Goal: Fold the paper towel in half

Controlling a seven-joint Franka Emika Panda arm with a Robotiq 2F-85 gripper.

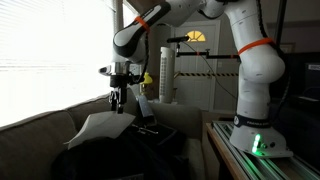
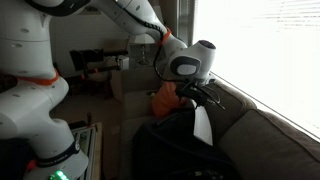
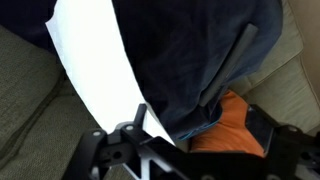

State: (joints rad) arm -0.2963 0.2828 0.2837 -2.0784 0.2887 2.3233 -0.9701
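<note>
The robot's open fingers are on both sides of dark blue cloth beside the paper towel's corner (image 3: 152, 124), so the gripper should go back over the paper towel (image 1: 102, 126) before it closes on it.
The paper towel (image 3: 95, 60) is a white sheet lying on a dark blue cloth (image 3: 190, 50) draped over the couch. It shows in both exterior views (image 1: 100, 125) (image 2: 204, 125). My gripper (image 3: 197, 120) hangs just above the towel's near edge (image 1: 119, 100) (image 2: 203, 97). Its fingers stand wide apart and open. One corner of the towel reaches the left finger in the wrist view. Dark cloth, orange fabric and part of the towel show between the fingers. The part of the towel under the finger is hidden.
An orange cushion or cloth (image 3: 228, 125) lies beside the dark cloth, also seen in an exterior view (image 2: 160, 97). The grey-green couch (image 3: 30, 100) has a backrest under a bright window with blinds (image 1: 50, 50). The robot base (image 1: 262, 125) stands beside the couch.
</note>
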